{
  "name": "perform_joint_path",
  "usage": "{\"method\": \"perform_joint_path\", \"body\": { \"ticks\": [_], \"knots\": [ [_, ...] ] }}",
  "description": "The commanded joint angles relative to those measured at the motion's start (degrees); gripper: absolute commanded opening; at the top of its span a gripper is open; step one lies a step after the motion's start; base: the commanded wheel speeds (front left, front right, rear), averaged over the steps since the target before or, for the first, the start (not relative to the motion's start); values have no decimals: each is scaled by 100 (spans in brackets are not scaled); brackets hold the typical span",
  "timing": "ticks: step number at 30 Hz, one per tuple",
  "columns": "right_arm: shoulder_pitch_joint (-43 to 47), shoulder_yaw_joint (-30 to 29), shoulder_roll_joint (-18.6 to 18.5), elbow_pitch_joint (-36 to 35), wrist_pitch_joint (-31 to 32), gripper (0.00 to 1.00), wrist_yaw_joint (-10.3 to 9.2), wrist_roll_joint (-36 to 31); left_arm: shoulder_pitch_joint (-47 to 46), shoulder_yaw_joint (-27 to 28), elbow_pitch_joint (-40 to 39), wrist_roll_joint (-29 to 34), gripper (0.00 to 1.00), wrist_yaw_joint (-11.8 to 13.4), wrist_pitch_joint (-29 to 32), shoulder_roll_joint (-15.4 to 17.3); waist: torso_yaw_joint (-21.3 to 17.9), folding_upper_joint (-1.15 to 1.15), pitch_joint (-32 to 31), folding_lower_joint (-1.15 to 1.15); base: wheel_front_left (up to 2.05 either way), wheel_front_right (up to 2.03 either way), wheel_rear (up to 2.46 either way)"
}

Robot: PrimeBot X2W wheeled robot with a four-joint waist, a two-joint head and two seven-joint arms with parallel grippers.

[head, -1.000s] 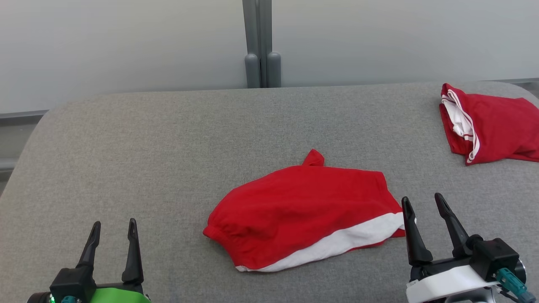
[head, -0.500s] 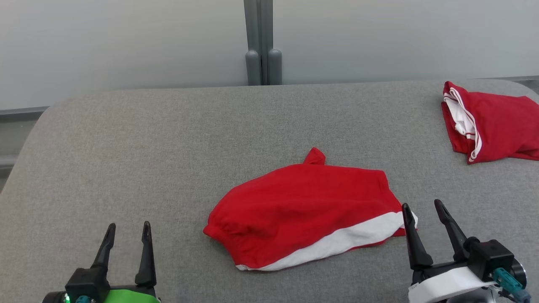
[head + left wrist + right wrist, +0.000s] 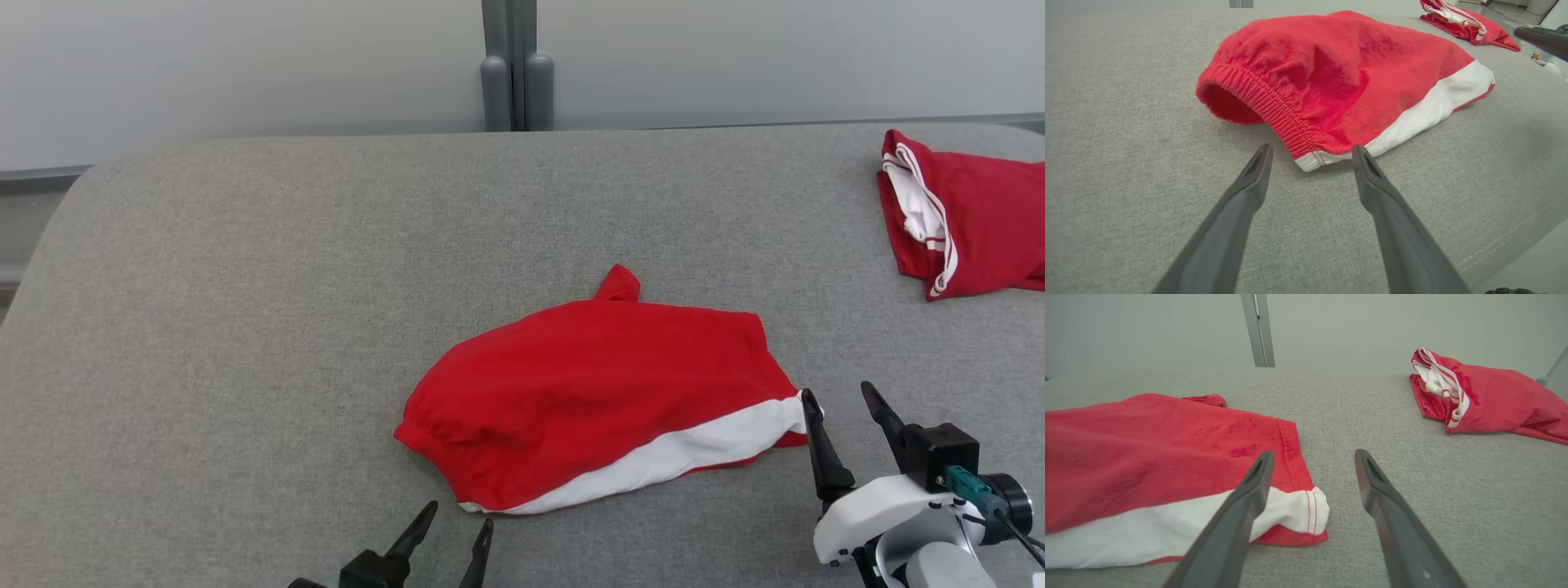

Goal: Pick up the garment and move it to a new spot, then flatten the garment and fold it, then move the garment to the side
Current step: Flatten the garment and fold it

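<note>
The white side band (image 3: 647,461) follows the fold between my grippers, so when I lift, the shorts (image 3: 593,382) will hang from it and show their hidden side.
The garment (image 3: 596,392) is a pair of red shorts with a white side band, lying loosely folded in the middle of the grey padded table (image 3: 245,286). Its elastic waistband (image 3: 1257,98) faces my left gripper (image 3: 459,521), which stands open just short of the near-left corner; the white corner (image 3: 1310,160) lies right ahead between the fingertips. My right gripper (image 3: 841,398) is open at the garment's right end, its left finger over the white hem corner (image 3: 1306,510). Nothing is held.
A second red garment with white trim (image 3: 955,216) lies bunched at the far right of the table. A grey post (image 3: 516,73) stands behind the table's far edge. The table's near edge shows in the left wrist view (image 3: 1515,249).
My left gripper has travelled right and down, from the lower left to the garment's near-left corner. The right gripper has eased slightly toward the hem. The camera has tilted a little.
</note>
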Motion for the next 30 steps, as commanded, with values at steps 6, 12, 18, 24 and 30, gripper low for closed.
{"method": "perform_joint_path", "body": {
  "ticks": [6, 12, 18, 24, 30],
  "knots": [
    [-485, 106, 0, 775, -15, 100, -4, 15, -470, -247, 537, -283, 100, 10, 0, 99, 6, 0, 279, 0, 0, 0, 0],
    [-723, 234, 24, 1321, -15, 100, -4, 106, -745, -454, 897, -479, 100, 10, 0, 135, -2, 0, 373, 0, 0, 0, 0],
    [-927, 280, 64, 1661, -16, 100, -4, 158, -1030, -647, 1056, -624, 100, 10, 0, 181, 4, 0, 497, 0, 0, 0, 0],
    [-1023, 349, 85, 1727, -14, 3, -4, 305, -1254, -944, 1161, -855, 0, 10, 1, 169, 33, 0, 529, 0, 0, 0, 0],
    [-704, 394, 86, 1152, -16, 0, -4, 398, -1047, -926, 853, -977, 0, 10, 1, 226, 0, 0, 393, 0, 0, 0, 0]
  ]
}}
